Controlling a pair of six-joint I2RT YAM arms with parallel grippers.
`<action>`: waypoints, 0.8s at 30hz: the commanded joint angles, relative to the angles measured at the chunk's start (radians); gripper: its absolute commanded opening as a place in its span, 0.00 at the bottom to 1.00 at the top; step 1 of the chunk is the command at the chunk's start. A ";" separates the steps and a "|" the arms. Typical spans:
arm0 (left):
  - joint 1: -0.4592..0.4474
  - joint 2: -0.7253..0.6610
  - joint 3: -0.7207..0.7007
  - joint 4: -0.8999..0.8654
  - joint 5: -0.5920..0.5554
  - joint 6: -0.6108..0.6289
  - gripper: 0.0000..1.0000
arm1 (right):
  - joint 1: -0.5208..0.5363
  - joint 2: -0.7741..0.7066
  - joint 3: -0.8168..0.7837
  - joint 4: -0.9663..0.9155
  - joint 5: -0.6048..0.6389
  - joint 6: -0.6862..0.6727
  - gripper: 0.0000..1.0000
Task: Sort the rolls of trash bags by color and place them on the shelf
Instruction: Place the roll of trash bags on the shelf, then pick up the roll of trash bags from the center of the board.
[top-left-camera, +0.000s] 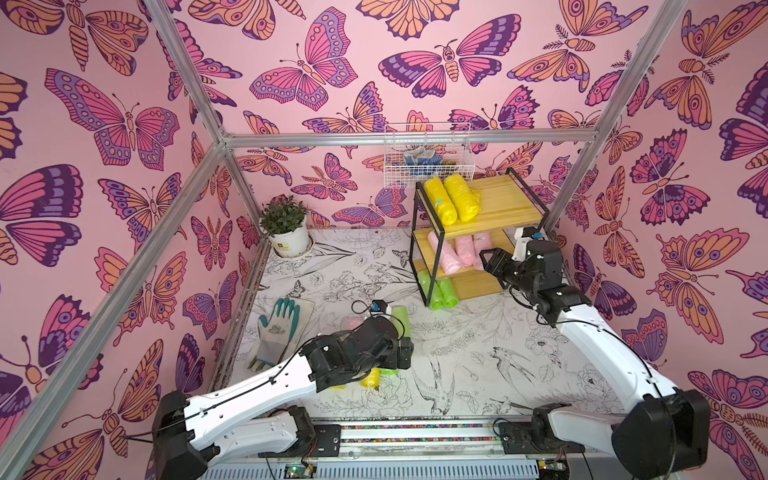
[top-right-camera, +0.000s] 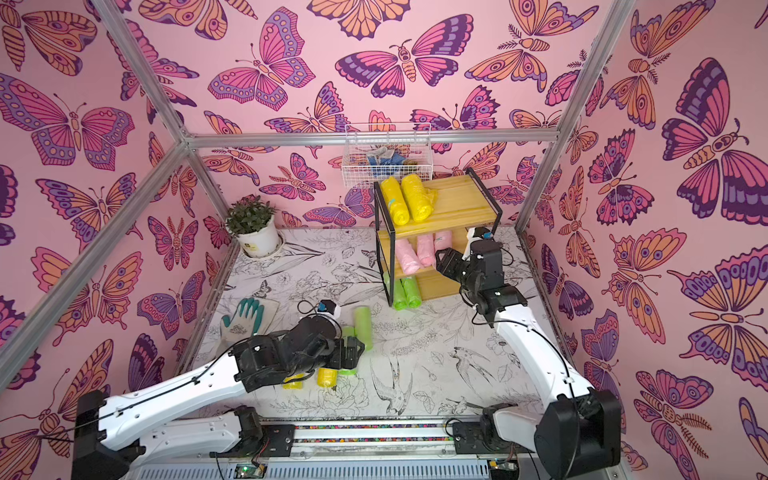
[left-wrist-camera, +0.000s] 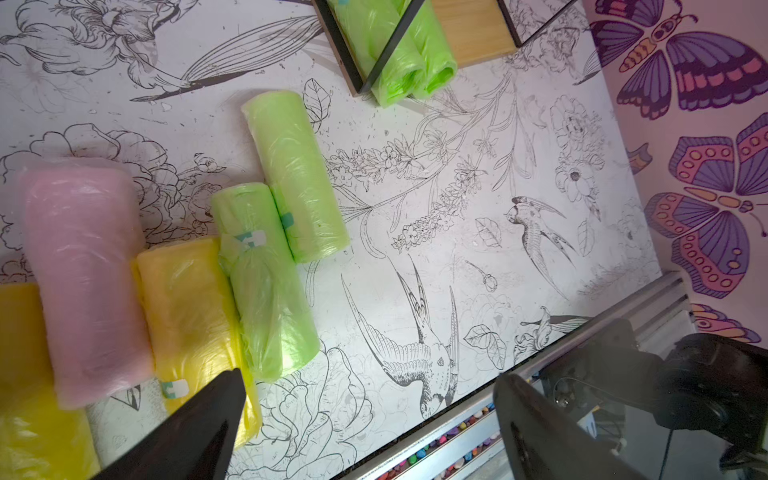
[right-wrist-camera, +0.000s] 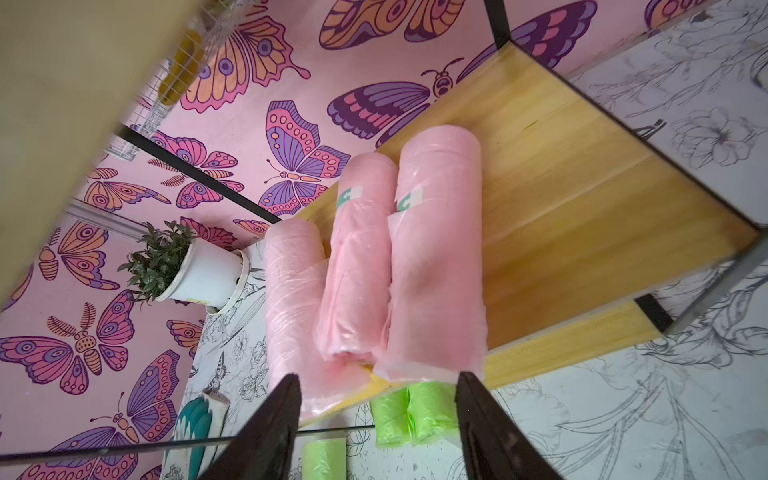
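The loose green roll (top-right-camera: 363, 328) nearest the shelf is a long way from my right gripper, so next my left gripper grabs its far end (top-right-camera: 361, 311) and passes it across.
The shelf (top-left-camera: 507, 199) stands at the back right. Two yellow rolls (top-left-camera: 453, 199) lie on its top board, three pink rolls (right-wrist-camera: 361, 257) on the middle one and two green rolls (top-left-camera: 440, 293) on the bottom one. My right gripper (right-wrist-camera: 378, 375) is open just in front of the pink rolls' near ends, holding nothing. Loose on the table lie a pink roll (left-wrist-camera: 87, 282), a yellow roll (left-wrist-camera: 195, 316), another yellow one (left-wrist-camera: 25, 374) and two green rolls (left-wrist-camera: 266, 282) (left-wrist-camera: 295, 174). My left gripper (left-wrist-camera: 370, 376) hangs wide open beside them, with one fingertip (left-wrist-camera: 232, 382) over the yellow roll's end.
A grey-and-green glove (top-left-camera: 278, 328) lies on the table at the left. A potted plant (top-left-camera: 286, 228) stands in the back left corner. A white wire basket (top-left-camera: 428, 156) hangs on the back wall above the shelf. The arms' metal rail (top-left-camera: 415, 432) runs along the front edge.
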 joint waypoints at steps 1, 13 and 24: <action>0.020 0.055 0.037 -0.031 0.029 0.032 1.00 | -0.008 -0.057 0.047 -0.126 0.013 -0.054 0.63; 0.139 0.400 0.236 -0.068 0.158 0.058 0.99 | -0.008 -0.400 -0.055 -0.385 -0.014 -0.054 0.64; 0.242 0.703 0.424 -0.092 0.128 0.004 0.90 | -0.008 -0.664 -0.135 -0.617 0.001 -0.065 0.64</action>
